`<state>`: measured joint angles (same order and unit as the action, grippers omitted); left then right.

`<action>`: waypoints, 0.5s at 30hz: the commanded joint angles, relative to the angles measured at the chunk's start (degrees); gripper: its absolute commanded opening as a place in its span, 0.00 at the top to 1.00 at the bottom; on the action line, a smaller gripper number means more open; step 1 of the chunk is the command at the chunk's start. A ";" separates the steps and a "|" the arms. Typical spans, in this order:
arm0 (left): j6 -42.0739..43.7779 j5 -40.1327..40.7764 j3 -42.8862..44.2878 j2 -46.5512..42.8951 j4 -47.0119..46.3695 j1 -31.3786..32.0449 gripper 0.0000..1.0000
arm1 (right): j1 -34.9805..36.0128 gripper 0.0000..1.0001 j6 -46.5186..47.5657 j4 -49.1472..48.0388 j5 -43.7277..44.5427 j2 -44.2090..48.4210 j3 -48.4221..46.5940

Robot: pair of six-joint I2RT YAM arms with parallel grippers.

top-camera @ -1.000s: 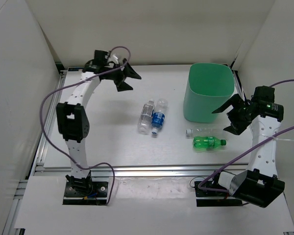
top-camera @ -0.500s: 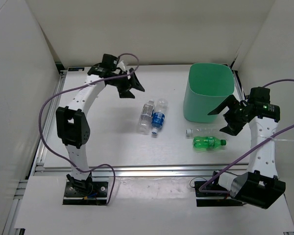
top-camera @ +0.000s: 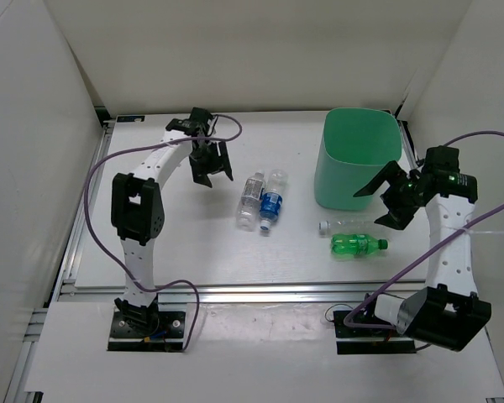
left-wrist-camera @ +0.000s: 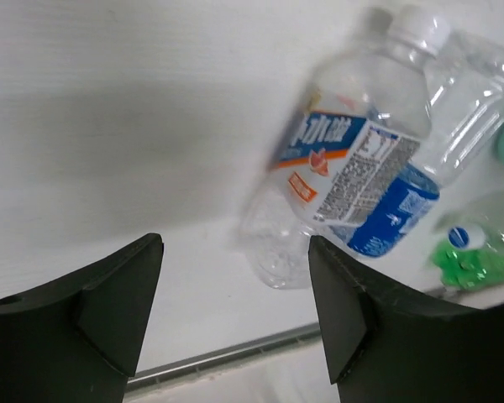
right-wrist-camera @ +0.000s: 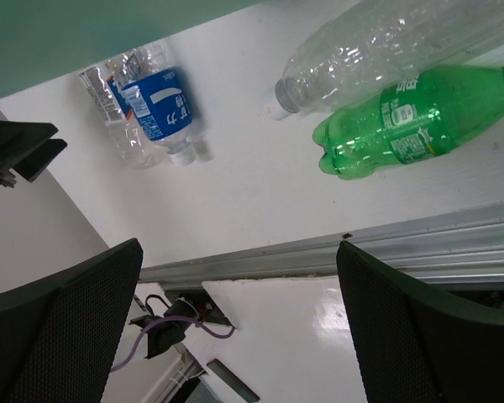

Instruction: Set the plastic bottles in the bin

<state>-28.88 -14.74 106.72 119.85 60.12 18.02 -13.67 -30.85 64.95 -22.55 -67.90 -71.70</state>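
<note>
The round bottles lie close side [top-camera: 261, 201] by side. The blue-label bottle [top-camera: 272, 201] will therefore roll toward the bin when I push on the pale-label bottle.
The mint-green bin [top-camera: 340, 180] stands at the back right; its wall also shows in the right wrist view [right-wrist-camera: 109, 34]. The pale-label bottle [top-camera: 251, 200] and the blue-label bottle [top-camera: 272, 202] lie side by side mid-table. They also show in the left wrist view, the pale-label bottle [left-wrist-camera: 344, 159] in front of the blue-label bottle [left-wrist-camera: 401, 215]. The plain clear bottle [top-camera: 350, 223] and the green bottle [top-camera: 358, 245] lie in front of the bin. My left gripper [top-camera: 212, 165] is open and empty, just left of the pair [left-wrist-camera: 235, 249]. My right gripper [top-camera: 385, 201] is open and empty, above and right of the plain clear bottle [right-wrist-camera: 386, 42] and the green bottle [right-wrist-camera: 412, 113].
White walls enclose the table on three sides. A metal rail [top-camera: 260, 291] runs along the table's front edge. Purple cables hang from both arms. The bin stands close to my right arm.
My left gripper has swung right and forward from the back left, close to the pale-label bottle. My right gripper has shifted slightly left toward the bin. The bottles have not moved.
</note>
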 commanded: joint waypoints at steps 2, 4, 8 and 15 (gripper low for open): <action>2.59 6.59 8.32 -1.03 0.79 0.96 0.20 | 0.31 0.00 2.29 -0.96 -2.41 -2.58 -4.57; 3.82 1.85 10.08 0.11 -1.48 0.96 0.20 | 0.31 0.00 2.81 -0.35 -2.94 -4.25 -5.81; 8.22 -7.39 5.27 0.04 -7.28 1.58 0.01 | 0.31 0.00 3.34 -0.35 -4.17 -7.07 -8.27; 13.85 -4.86 -10.56 -2.25 -13.27 6.50 0.00 | 0.31 0.00 3.87 0.18 -5.23 -9.62 -10.56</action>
<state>-19.31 -19.57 98.70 120.29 49.52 21.89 -13.47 -28.67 64.79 -26.00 -77.34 -79.31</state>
